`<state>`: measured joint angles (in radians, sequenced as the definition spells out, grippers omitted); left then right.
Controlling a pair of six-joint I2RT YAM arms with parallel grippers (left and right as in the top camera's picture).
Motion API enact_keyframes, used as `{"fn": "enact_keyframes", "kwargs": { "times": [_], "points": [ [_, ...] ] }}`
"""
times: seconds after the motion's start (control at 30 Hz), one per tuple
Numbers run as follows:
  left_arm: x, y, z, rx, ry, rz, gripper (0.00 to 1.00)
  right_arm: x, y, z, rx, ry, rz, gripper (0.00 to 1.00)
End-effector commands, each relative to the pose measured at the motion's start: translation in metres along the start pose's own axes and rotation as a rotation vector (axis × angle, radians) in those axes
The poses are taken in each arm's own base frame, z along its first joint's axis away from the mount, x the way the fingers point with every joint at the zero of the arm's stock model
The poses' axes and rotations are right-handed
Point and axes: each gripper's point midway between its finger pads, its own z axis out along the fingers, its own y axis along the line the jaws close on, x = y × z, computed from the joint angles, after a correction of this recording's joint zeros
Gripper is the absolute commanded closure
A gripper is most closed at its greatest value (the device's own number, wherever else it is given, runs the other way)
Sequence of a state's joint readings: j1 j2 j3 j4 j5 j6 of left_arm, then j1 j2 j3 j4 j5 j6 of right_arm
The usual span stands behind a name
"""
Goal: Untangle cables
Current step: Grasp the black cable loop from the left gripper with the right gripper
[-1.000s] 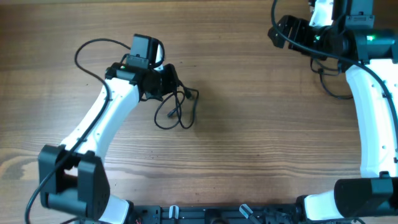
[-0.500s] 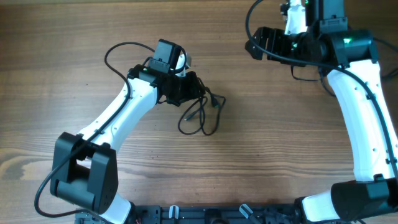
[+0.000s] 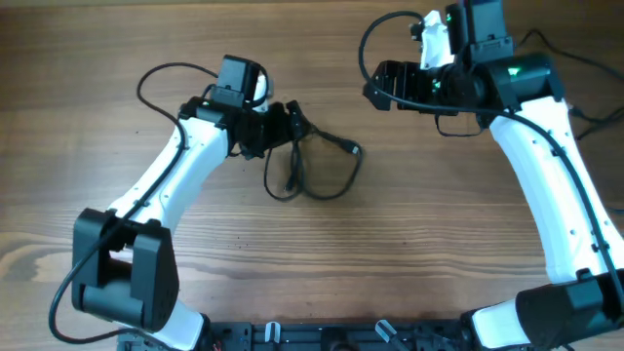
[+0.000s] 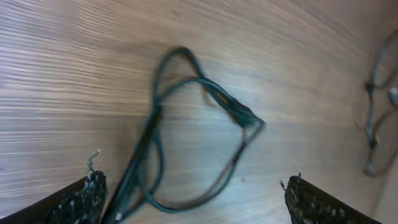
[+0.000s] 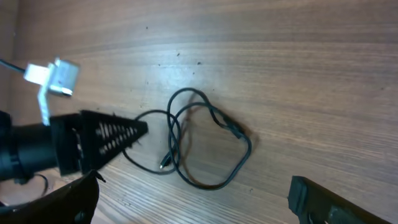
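The robot's right gripper should pick up the loops [image 3: 351,148] and bring them over beside the other cord, because the open left gripper is far from the other cord's side [image 3: 591,119].
The cables [image 3: 292,175] are thin black cords lying in loose overlapping loops on the wooden table, with a small plug end [image 3: 353,149] at the right. My left gripper [image 3: 292,127] hovers over the loops' upper left end. It is open, and its fingers stand wide either side of the strands. In the left wrist view [image 4: 193,208] the cables [image 4: 217,99] run down close to the left finger [image 4: 81,199]. My right gripper [image 3: 373,85] is open and empty, up and to the right of the loops. From the right wrist [image 5: 193,208] the cables [image 5: 219,118] lie ahead on the table.
The table [image 3: 409,253] is bare wood. Thick black arm wires arc behind the left arm [image 3: 161,73] and loop above the right arm [image 3: 390,24]. Another dark cord [image 4: 373,112] shows at the right edge of the left wrist view.
My left gripper has opened and let go of the cables, which have spread into a wider loop to the right. The right arm has swung left toward them.
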<state>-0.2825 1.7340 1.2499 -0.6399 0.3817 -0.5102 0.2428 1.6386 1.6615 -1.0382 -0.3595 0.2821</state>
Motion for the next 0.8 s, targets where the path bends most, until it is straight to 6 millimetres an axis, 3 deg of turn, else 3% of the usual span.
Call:
{"fn": "enact_keyframes", "kwargs": {
  "times": [0.0,0.1,0.2,0.27,0.4,0.47,0.57,0.77],
  "points": [
    [-0.032,0.023,-0.038,-0.090,-0.154,-0.027,0.08,0.015,0.012,0.034,-0.045,0.080,-0.037,0.01],
    [-0.048,0.046,-0.066,-0.100,-0.216,-0.109,0.09,0.026,0.029,0.061,-0.064,0.128,-0.053,0.00],
    [-0.054,0.087,-0.094,-0.145,-0.245,-0.235,0.18,0.037,0.050,0.098,-0.076,0.172,-0.044,0.07],
    [-0.053,0.107,-0.101,-0.171,-0.237,-0.291,0.25,0.043,0.057,0.116,-0.078,0.192,-0.041,0.26],
    [-0.048,0.127,-0.108,-0.223,-0.229,-0.341,0.33,0.068,0.059,0.161,-0.011,0.254,-0.030,0.62],
    [-0.048,0.128,-0.108,-0.231,-0.230,-0.331,0.34,0.081,0.060,0.178,-0.003,0.293,-0.040,0.70],
    [-0.048,0.128,-0.108,-0.231,-0.230,-0.331,0.34,0.104,0.061,0.206,0.014,0.356,-0.059,0.72],
    [-0.046,0.129,-0.107,-0.235,-0.220,-0.336,0.33,0.130,0.044,0.242,0.111,0.406,-0.022,0.72]
  ]
}}
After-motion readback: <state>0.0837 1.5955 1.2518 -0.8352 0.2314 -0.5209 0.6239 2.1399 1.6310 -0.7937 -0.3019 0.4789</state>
